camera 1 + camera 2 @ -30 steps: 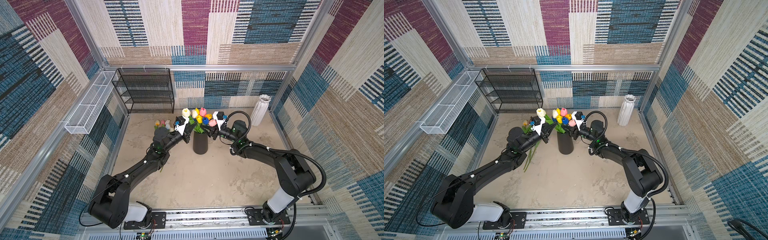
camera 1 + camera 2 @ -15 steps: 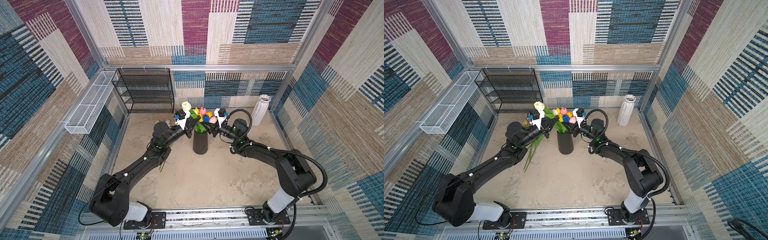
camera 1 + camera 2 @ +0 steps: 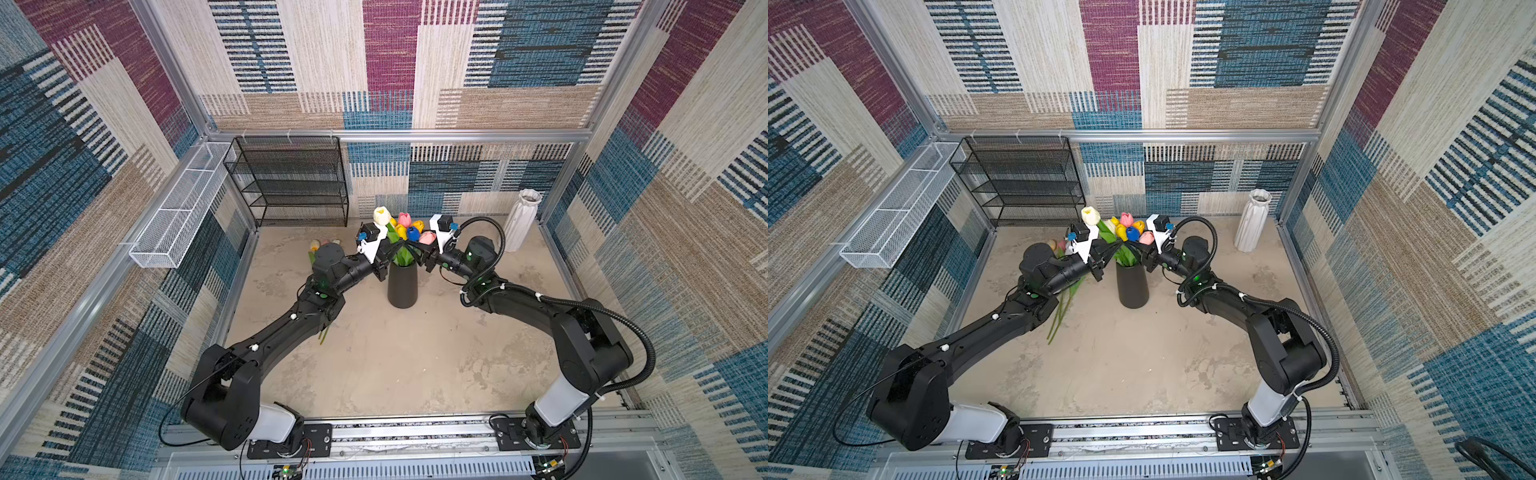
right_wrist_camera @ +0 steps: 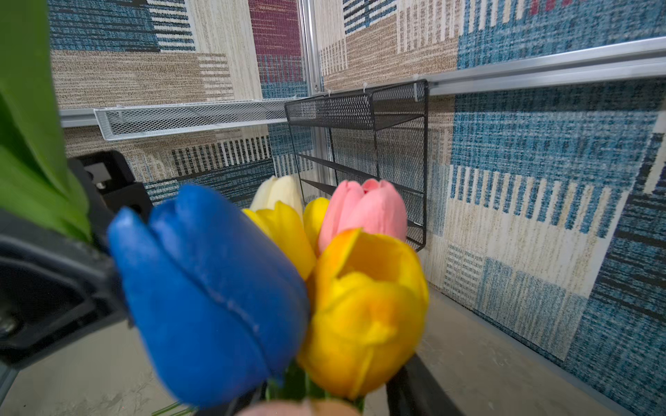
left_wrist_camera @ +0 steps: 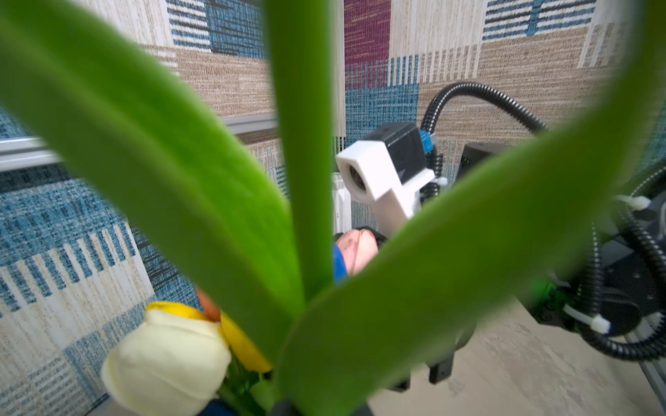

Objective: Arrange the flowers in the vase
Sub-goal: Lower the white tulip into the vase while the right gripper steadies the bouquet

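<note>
The cream tulip's head leans high and away from the bunch of flowers, so my left gripper should open, retake the tulip's stem upright and press it deeper into the vase.
A dark vase stands mid-table with several flowers in it. My left gripper is shut on the stem of a cream tulip, right beside the bunch above the vase's mouth. Its leaves hide the jaws in the left wrist view. From the other side my right gripper is closed partway round the bunch's stems. A blue head and a yellow head sit just above its fingers. More flowers lie on the table under the left arm.
A white ribbed vase stands at the back right corner. A black mesh shelf rack is against the back wall. A white wire basket hangs on the left wall.
My left gripper has lifted the cream tulip slightly and shifted it a little rightward beside the bunch over the vase. The right gripper has stayed at the stems.
</note>
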